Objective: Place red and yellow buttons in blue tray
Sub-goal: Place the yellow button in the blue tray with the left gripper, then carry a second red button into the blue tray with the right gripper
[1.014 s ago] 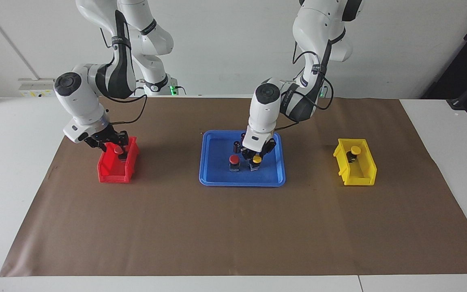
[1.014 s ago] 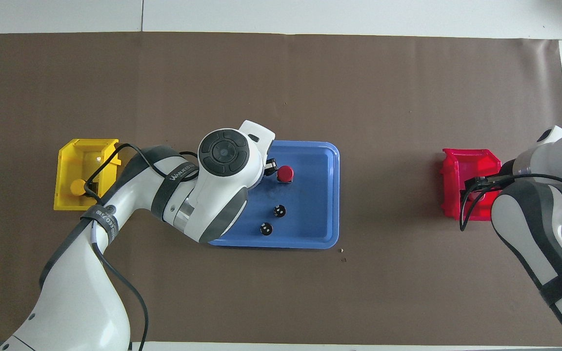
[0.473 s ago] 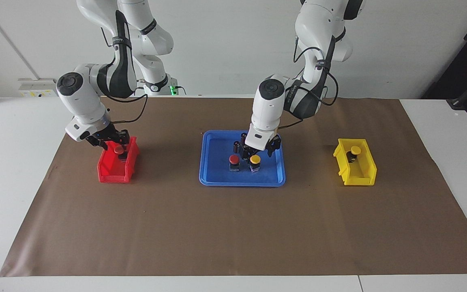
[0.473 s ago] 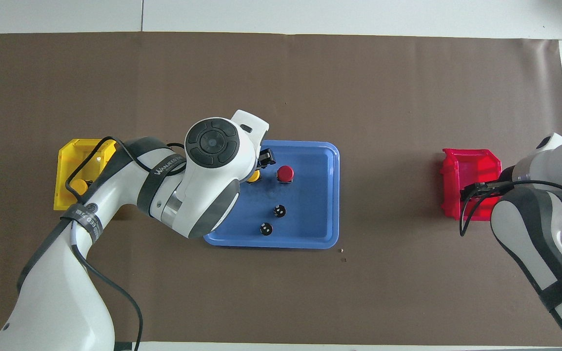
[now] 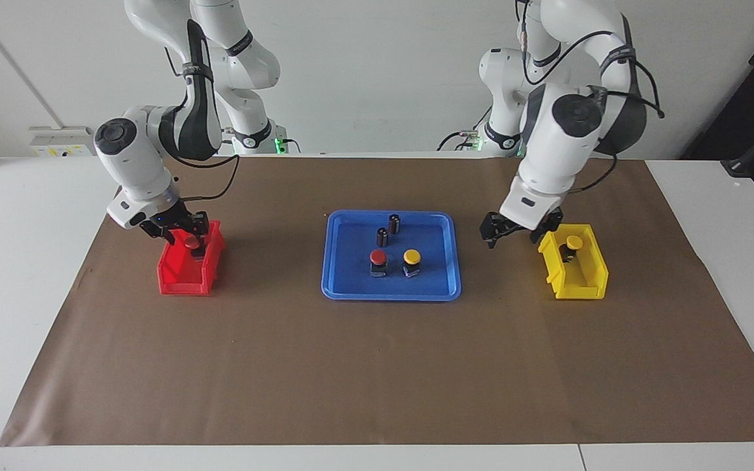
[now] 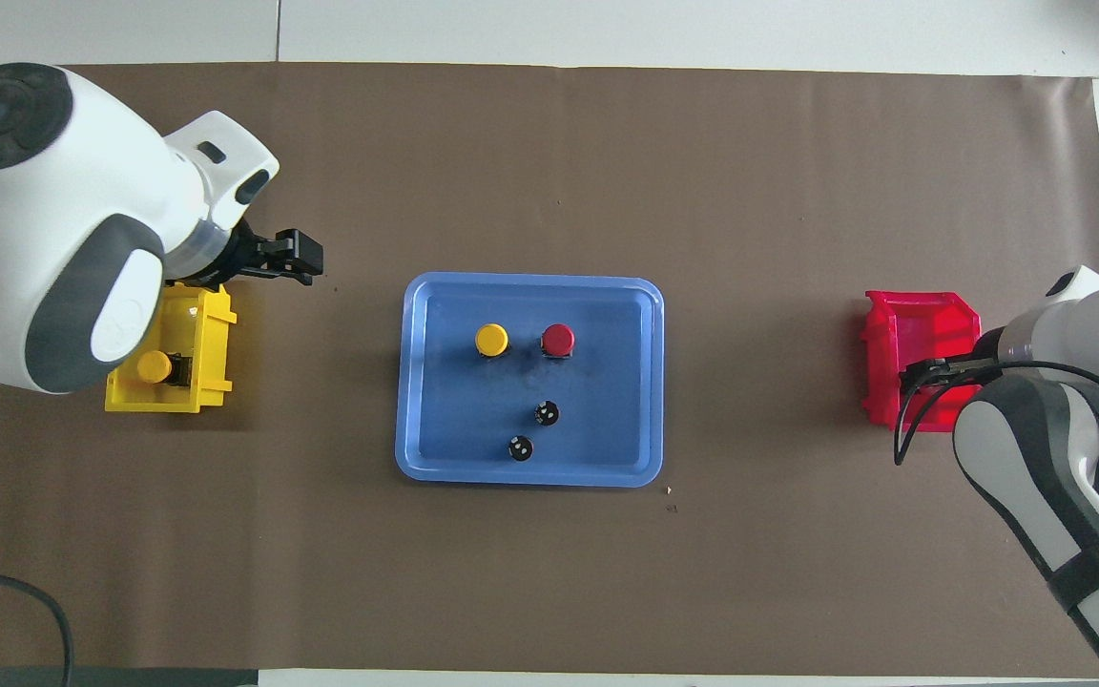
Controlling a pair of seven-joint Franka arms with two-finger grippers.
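Observation:
The yellow button's black base [image 6: 179, 370] is sitting tight against the button's cap [image 6: 153, 366] in the bin, so the base will come up too when I lift the cap.
The blue tray [image 5: 351, 268] lies mid-table and holds one red button [image 5: 377, 258] and one yellow button [image 5: 411, 256] side by side; they also show in the overhead view as a red button [image 6: 557, 340] and a yellow button [image 6: 491, 339]. My left gripper [image 5: 516, 235] is open and empty, raised over the mat between the tray and the yellow bin [image 5: 590, 278]. A second yellow button [image 5: 573, 243] sits in that bin. My right gripper [image 5: 186, 237] is down in the red bin [image 5: 180, 278], right at a second red button [image 5: 192, 242].
Two small dark capless cylinders [image 5: 394, 222] [image 5: 382, 236] stand in the tray, nearer to the robots than the buttons. A brown mat [image 5: 377, 366] covers the table. In the overhead view my right arm [image 6: 1036, 448] hides part of the red bin [image 6: 912, 324].
My left gripper let go of the yellow button in the tray, rose and swung toward the yellow bin. My right gripper stayed in the red bin, shifting only slightly.

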